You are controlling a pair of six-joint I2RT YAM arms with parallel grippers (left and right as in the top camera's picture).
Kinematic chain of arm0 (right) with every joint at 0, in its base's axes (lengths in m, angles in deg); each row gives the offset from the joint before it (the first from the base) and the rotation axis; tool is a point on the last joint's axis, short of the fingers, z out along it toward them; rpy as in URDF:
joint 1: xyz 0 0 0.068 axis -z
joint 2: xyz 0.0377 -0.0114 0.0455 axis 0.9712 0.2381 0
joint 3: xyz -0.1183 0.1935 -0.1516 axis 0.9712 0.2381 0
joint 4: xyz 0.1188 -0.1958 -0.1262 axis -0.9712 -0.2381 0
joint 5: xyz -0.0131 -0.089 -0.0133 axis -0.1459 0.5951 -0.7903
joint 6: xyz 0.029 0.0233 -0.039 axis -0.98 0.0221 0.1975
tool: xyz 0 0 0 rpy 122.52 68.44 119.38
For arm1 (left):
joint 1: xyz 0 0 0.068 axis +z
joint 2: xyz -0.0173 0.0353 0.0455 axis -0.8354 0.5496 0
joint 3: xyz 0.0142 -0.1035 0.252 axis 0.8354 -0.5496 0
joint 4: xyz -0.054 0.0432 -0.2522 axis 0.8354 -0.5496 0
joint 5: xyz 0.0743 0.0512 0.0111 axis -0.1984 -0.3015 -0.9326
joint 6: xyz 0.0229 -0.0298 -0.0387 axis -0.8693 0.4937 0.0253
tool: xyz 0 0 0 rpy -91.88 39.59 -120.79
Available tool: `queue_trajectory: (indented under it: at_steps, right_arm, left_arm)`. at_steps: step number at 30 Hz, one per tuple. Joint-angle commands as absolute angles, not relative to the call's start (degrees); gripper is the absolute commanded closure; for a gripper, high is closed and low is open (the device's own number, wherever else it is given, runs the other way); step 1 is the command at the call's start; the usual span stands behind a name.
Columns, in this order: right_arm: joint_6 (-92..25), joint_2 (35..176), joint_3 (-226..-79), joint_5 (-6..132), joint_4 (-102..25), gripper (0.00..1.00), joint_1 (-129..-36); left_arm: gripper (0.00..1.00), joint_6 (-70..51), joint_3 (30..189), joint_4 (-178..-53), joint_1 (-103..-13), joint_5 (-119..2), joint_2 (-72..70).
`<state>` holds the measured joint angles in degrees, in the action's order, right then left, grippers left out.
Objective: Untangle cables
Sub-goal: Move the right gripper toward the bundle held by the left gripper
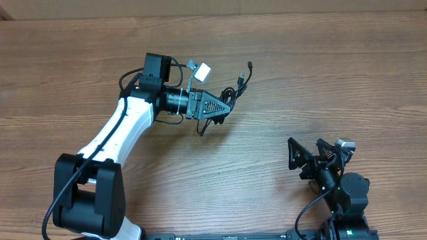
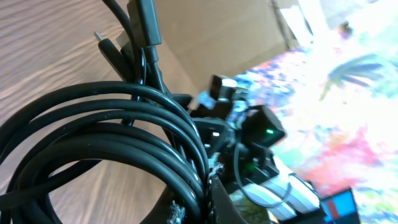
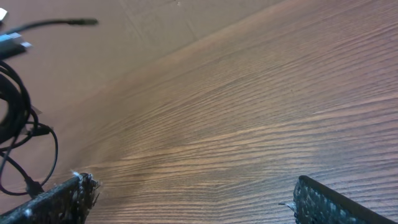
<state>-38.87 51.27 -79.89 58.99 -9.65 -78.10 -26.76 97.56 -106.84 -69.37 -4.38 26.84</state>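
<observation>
The cable loops (image 1: 228,99) are bunched up in the robot's left gripper, far from its right gripper, so the right gripper should move in and pinch the strands of cable (image 1: 237,90) below the plug ends.
The cables (image 1: 241,83) are a bundle of thin black cords near the middle of the table. My left gripper (image 1: 227,105) is shut on them. One end reaches up to the right and another strand (image 1: 203,127) hangs below the fingers. In the left wrist view the cables (image 2: 112,118) curve in several loops into the closed jaws of my left gripper (image 2: 200,210), and two plug ends (image 2: 106,45) point upward. My right gripper (image 1: 309,151) stands open at the lower right, well apart from the bundle. In the right wrist view my right gripper (image 3: 193,199) holds nothing, and the cables (image 3: 15,112) show at the far left.
The wooden table (image 1: 333,73) fills the overhead view. The left arm's white link (image 1: 123,130) crosses the left half. The right arm's base (image 1: 343,193) sits at the lower right edge, and the right arm (image 2: 255,130) shows behind the loops in the left wrist view.
</observation>
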Motion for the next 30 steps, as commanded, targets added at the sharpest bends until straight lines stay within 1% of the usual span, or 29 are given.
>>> queue_trajectory:
  at_steps: [1,4,10,15,17,19,20,21,23,26,28,30]
  right_arm:
    - [-38.76,51.22,-79.58,58.4,-9.73,0.0,-77.88]
    - [-37.67,51.22,-81.68,58.46,-14.08,0.0,-77.88]
    - [-37.1,51.24,-88.87,62.77,-28.42,0.0,-77.88]
    - [-37.08,53.6,-94.86,64.34,-34.04,0.0,-77.88]
    - [-37.08,57.17,-98.47,64.56,-36.49,0.0,-77.88]
    - [-37.08,61.98,-102.23,64.54,-39.17,0.0,-77.88]
    - [-36.88,66.74,-105.72,64.45,-41.93,0.0,-77.88]
    - [-36.88,67.85,-106.55,64.45,-42.65,0.0,-77.88]
    - [-36.16,76.53,-113.24,62.7,-48.35,0.0,-77.88]
    - [-32.62,87.7,-122.18,58.44,-56.4,0.0,-77.88]
    - [-34.06,92.86,-125.83,57.59,-58.89,0.0,-77.86]
    - [-35.63,96.44,-128.0,53.52,-59.26,0.0,-77.88]
  left_arm:
    - [0.96,-31.64,98.42,-106.6,-69.04,3.45,26.34]
    - [0.96,-32.64,98.42,-106.6,-69.04,3.43,26.34]
    - [0.96,-33.21,98.37,-106.69,-69.19,3.67,26.34]
    - [0.96,-34.48,98.37,-107.1,-71.03,3.34,26.34]
    - [0.96,-34.57,98.37,-107.12,-72.56,1.42,26.34]
    - [0.96,-34.48,98.37,-107.95,-74.72,-3.46,26.34]
    - [0.96,-34.48,98.37,-108.7,-76.32,-7.98,26.34]
    - [0.96,-34.48,98.37,-109.05,-77.21,-10.17,26.34]
    - [0.96,-34.46,98.37,-109.44,-79.84,-16.22,26.32]
    - [0.96,-34.5,98.39,-107.23,-83.49,-17.64,26.32]
    - [0.96,-34.46,98.39,-104.46,-84.84,-17.64,26.32]
    - [0.96,-34.43,98.39,-102.82,-85.5,-18.76,26.32]
